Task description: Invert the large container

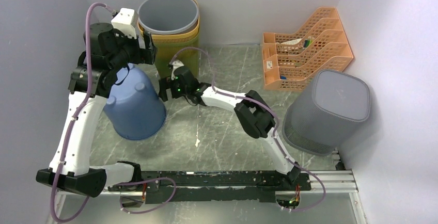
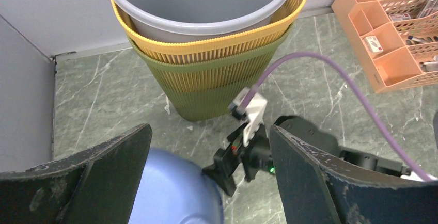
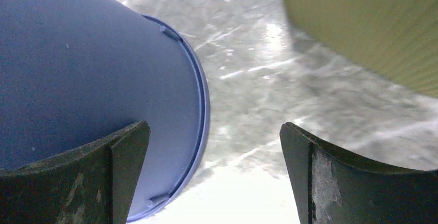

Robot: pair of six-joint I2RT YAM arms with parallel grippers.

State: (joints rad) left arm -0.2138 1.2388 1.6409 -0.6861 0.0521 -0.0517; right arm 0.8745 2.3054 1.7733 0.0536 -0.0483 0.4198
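Observation:
The blue bucket (image 1: 135, 108) is already standing with its opening down in front of the nested bins. My right gripper should push the bucket out of the way before my left gripper reaches the bins' rim (image 1: 181, 34).
The large container (image 1: 135, 105) is a blue bucket standing mouth down on the marble table at the left, its closed base facing up. My left gripper (image 1: 149, 48) hangs open above and behind it. In the left wrist view the left gripper (image 2: 209, 131) has nothing between its fingers, and the bucket's blue base (image 2: 170, 188) shows below. My right gripper (image 1: 164, 89) is open just to the right of the bucket. In the right wrist view the bucket's wall and rim (image 3: 93, 59) fill the left side, the rim lying between the spread fingers of the right gripper (image 3: 214, 128).
A grey bin nested in yellow and green ribbed bins (image 1: 169, 25) stands at the back, close behind both grippers. An orange file tray (image 1: 304, 48) sits at the back right. An upturned grey mesh bin (image 1: 330, 113) stands at the right. Walls close in on three sides.

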